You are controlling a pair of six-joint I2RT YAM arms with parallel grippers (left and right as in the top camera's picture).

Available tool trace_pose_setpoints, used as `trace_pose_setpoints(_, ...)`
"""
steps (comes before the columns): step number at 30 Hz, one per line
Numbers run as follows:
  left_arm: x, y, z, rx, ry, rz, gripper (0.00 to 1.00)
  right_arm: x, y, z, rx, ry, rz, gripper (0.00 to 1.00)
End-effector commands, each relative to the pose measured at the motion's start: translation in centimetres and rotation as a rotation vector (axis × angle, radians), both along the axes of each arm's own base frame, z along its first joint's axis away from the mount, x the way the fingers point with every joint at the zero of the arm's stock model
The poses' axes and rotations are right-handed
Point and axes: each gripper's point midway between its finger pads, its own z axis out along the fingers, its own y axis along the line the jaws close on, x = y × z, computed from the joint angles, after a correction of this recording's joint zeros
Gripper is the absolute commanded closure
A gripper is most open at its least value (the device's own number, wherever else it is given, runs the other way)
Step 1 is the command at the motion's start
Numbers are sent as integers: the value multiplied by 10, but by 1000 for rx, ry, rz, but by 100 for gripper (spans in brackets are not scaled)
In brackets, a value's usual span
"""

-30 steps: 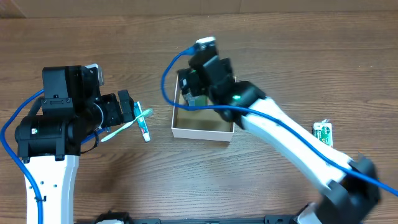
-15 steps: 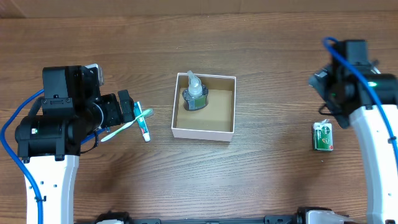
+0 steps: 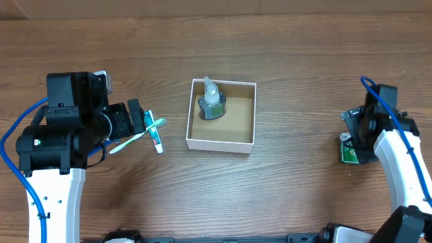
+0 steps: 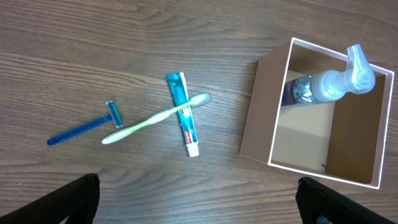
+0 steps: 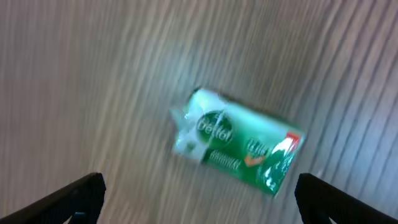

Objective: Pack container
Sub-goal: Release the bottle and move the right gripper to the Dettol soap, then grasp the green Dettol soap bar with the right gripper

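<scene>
Next, my right gripper turns and grips the soap packet across its narrow width (image 5: 245,143), because the soap packet's long side (image 5: 231,172) lies slantwise across my right gripper's open fingers.
The container (image 3: 221,142) is a small square white box with a brown inside at the table's middle; it also shows in the left wrist view (image 4: 261,134). A clear pump bottle (image 3: 212,100) lies in its far-left corner. A green soap packet (image 3: 348,152) lies at the right, partly under my right arm; the right wrist view shows it (image 5: 239,142) on the table below my open, empty right gripper (image 5: 199,199). My left gripper (image 3: 140,119) is open and empty beside a green toothbrush (image 4: 155,118), a toothpaste tube (image 4: 183,114) and a blue razor (image 4: 84,127).
The toothbrush lies across the toothpaste tube at the left (image 3: 154,131). Bare wood-grain table lies between the container and the soap packet. Blue cables run along both arms.
My right arm pulled back from the container, leaving the pump bottle inside, and swung to the right, coming down over the green soap packet. The left arm has not moved.
</scene>
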Motion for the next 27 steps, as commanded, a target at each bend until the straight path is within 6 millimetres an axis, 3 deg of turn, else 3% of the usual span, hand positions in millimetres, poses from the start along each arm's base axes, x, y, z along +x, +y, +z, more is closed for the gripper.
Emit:
trace_pose_setpoints(1,3,2,9,17,-29,-9,0,18,-16,8,-104,-36,199,0)
trace_pose_setpoints(6,2,2,8,8,-24,4,0,33,-22,9,-187,-30,358,0)
trace_pose_setpoints(12,0,2,7,7,-14,6,0,20,-23,-13,-166,76,371,0)
trace_pose_setpoints(22,-1,2,6,7,-8,6,0,1,-18,-21,-162,196,533,0)
trace_pose_setpoints(27,-1,2,6,8,-8,6,0,-4,6,-27,-83,214,782,0)
